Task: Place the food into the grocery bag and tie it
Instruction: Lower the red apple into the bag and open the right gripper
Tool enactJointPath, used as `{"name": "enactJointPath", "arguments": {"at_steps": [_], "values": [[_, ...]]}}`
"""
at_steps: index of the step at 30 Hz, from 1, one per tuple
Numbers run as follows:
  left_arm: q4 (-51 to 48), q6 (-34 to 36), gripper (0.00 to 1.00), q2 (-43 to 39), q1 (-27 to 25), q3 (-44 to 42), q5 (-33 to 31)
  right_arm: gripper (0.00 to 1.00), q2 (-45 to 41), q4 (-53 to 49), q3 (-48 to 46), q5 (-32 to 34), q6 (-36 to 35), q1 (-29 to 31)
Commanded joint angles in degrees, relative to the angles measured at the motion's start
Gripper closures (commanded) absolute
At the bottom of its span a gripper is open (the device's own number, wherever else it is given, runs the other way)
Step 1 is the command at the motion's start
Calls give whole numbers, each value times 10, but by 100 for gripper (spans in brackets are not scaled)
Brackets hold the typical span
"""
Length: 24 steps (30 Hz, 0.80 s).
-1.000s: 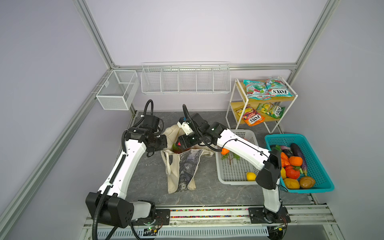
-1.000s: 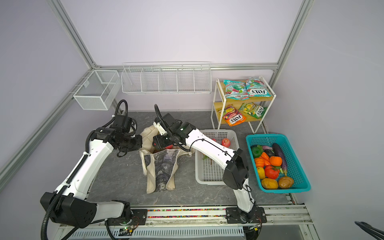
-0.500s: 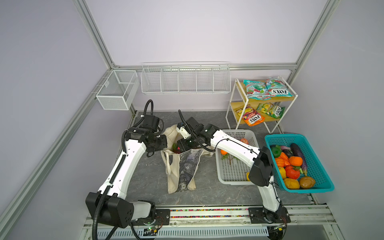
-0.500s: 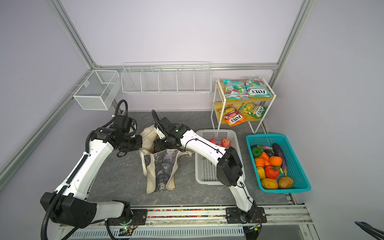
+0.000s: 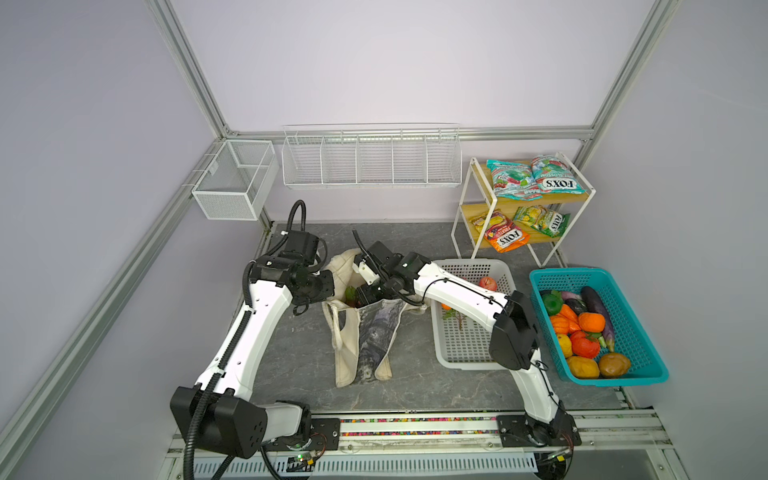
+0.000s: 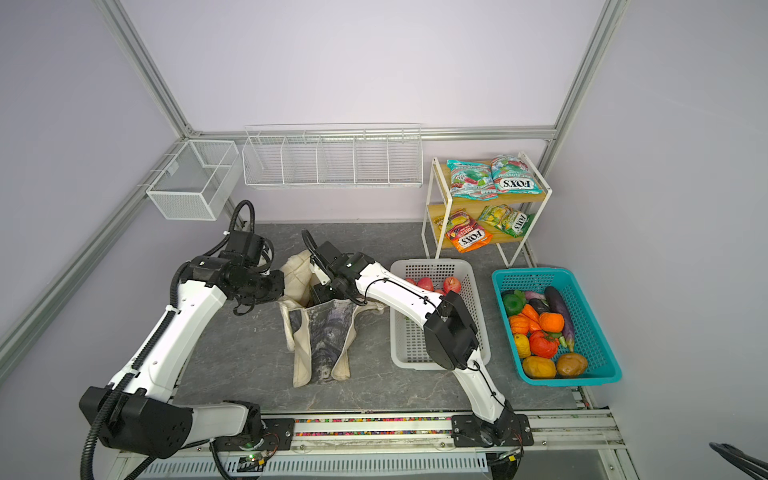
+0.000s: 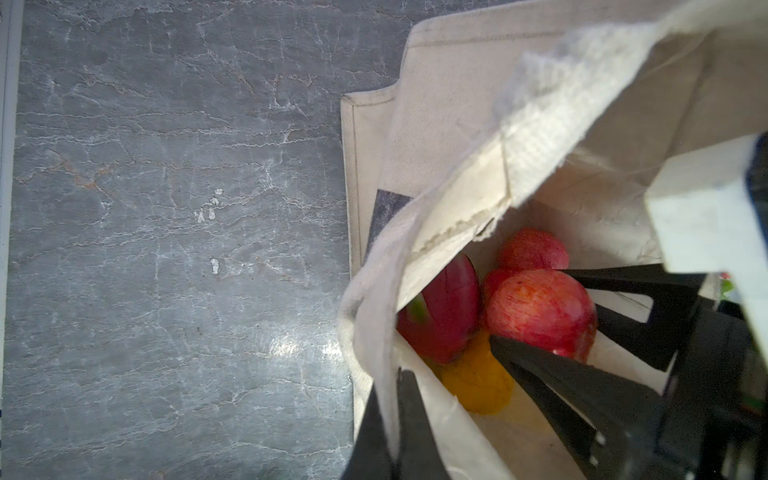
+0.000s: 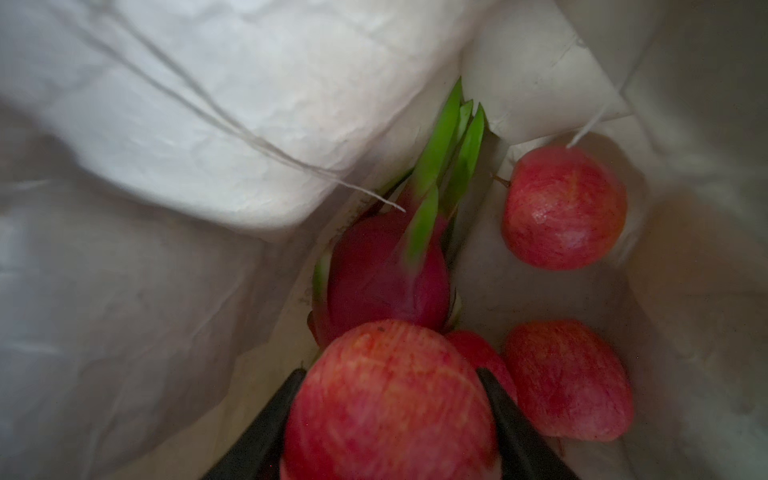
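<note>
I keep lowering my right gripper, as the gripped apple is below the bag's open rim (image 7: pixel 516 144), and let the apple go just over the dragon fruit (image 8: pixel 389 272).
The cream grocery bag (image 5: pixel 357 336) (image 6: pixel 320 336) lies on the grey table with its mouth facing up. My left gripper (image 7: pixel 392 399) is shut on the rim of the bag (image 7: pixel 457 199) and holds the mouth up; in a top view it (image 5: pixel 332 286) is at the mouth's left side. My right gripper (image 8: pixel 390 374) is inside the bag, shut on a red apple (image 8: pixel 390 411). Below it lie a pink dragon fruit (image 8: pixel 382 274), three more apples (image 8: pixel 563 208) (image 8: pixel 569 378) and a yellow fruit (image 7: pixel 478 382).
A white perforated basket (image 5: pixel 469 353) right of the bag holds several apples (image 5: pixel 488 283). Further right is a teal basket (image 5: pixel 648 365) of vegetables. A shelf at the back right carries FOX'S packets (image 5: pixel 536 178). Wire baskets (image 5: pixel 370 158) hang on the back wall.
My right arm has reached further down into the bag's mouth with the apple. The left arm and the bag have stayed still.
</note>
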Motion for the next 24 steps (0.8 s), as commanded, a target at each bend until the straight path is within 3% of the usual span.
{"name": "enactJointPath", "arguments": {"at_steps": [1,13,24], "values": [[1,-4,100,-1,2,-1,7,59,17,8,-19,10,-15,4],[0,2,100,8,2,4,7,46,33,18,-31,10,-14,4],[1,5,100,10,2,7,5,14,19,17,-25,23,-23,4]]}}
